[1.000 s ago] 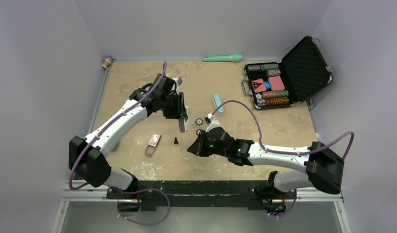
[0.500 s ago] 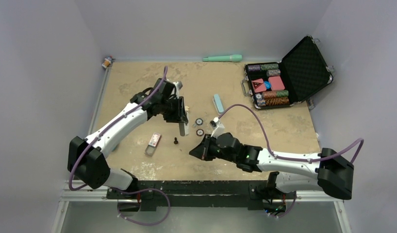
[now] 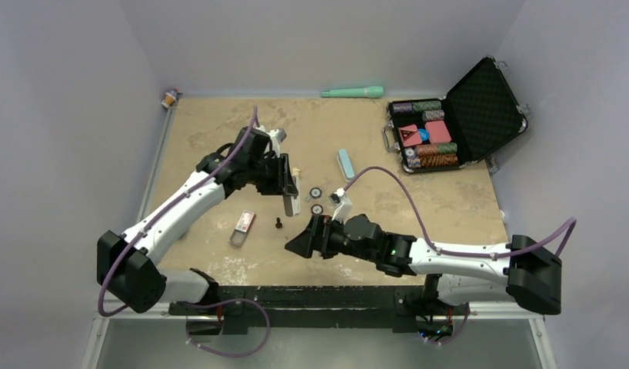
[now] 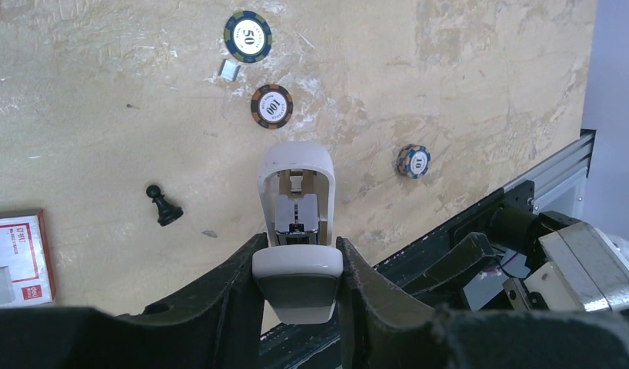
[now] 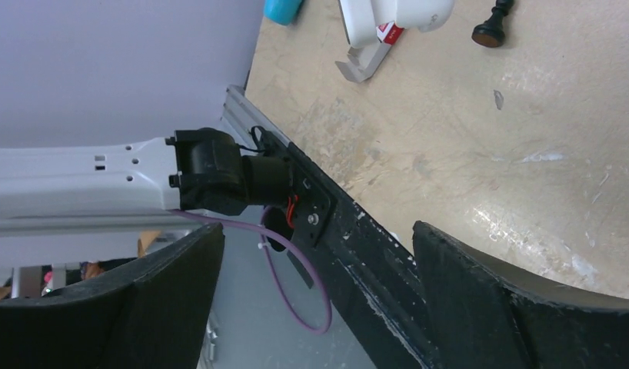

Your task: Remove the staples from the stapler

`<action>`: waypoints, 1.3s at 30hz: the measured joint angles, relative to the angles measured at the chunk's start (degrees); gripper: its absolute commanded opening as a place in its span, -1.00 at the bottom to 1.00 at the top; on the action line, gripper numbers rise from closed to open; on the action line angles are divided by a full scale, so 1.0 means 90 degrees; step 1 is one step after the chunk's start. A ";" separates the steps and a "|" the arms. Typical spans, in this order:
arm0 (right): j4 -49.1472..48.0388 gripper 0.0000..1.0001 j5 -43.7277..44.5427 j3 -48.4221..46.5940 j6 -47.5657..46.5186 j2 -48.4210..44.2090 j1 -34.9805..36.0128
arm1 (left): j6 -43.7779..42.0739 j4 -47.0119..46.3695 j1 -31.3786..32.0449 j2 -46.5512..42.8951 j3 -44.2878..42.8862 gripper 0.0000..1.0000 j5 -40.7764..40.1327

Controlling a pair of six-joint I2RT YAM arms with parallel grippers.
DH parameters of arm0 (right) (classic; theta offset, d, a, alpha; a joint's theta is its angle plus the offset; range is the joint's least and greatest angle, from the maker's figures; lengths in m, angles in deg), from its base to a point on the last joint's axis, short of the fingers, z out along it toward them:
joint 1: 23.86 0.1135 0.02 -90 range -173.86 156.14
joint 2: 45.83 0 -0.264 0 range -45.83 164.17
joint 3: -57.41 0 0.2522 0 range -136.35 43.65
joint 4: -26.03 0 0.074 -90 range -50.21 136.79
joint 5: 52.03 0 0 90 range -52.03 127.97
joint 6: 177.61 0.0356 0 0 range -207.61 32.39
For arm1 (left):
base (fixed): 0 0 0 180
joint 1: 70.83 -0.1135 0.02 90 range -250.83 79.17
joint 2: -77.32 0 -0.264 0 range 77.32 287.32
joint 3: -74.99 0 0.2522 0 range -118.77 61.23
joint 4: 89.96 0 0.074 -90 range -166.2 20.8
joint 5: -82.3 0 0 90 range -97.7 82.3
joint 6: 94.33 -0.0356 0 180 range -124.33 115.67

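Note:
My open right gripper should keep moving toward that white end (image 3: 290,212) and close around it, since the rest of the stapler's white part (image 3: 290,204) sticks out clear of my left gripper.
My left gripper (image 4: 297,265) is shut on the white part of the stapler (image 4: 297,223). It hangs above the table with its rounded end pointing away and its metal channel showing. From above, the stapler (image 3: 291,201) sticks out below the left gripper (image 3: 285,184). A pale blue oblong part (image 3: 345,164) lies apart on the table, further right. My right gripper (image 3: 300,243) hovers near the front of the table, below the stapler. In the right wrist view the right gripper (image 5: 319,257) stands open with nothing between its jaws.
Poker chips (image 4: 247,36) (image 4: 271,106) (image 4: 413,161), a black pawn (image 4: 164,205) and a small box (image 3: 243,227) lie near the stapler. An open black case (image 3: 480,100) of chips stands at the back right. A mint-green rod (image 3: 353,92) lies along the back edge.
The right gripper has gone from shut to open and has moved a little toward the front. The left arm has shifted slightly, still holding the stapler.

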State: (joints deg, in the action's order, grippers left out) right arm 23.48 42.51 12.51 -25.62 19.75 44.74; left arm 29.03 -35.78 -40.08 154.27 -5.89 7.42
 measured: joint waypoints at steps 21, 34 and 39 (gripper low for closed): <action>-0.1154 0.97 0.0216 0.1069 -0.0007 -0.2446 0.0333 | -0.0056 0.0221 0.0000 -0.1401 0.0151 -1.00 0.1166; -0.1328 0.97 0.0163 0.0648 -0.0602 -0.2555 0.0333 | 0.0401 -0.0231 0.0002 -0.2628 0.0155 -1.00 0.2324; -0.1362 0.97 -0.0029 0.0087 -0.0993 -0.2174 0.0333 | 0.0673 -0.0583 0.0002 -0.3021 0.0262 -1.00 0.2645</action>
State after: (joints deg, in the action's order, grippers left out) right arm 11.22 42.25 13.30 -34.56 0.19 47.73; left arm 35.09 -41.02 -40.06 127.08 -3.52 31.22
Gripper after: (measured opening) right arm 0.985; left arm 0.393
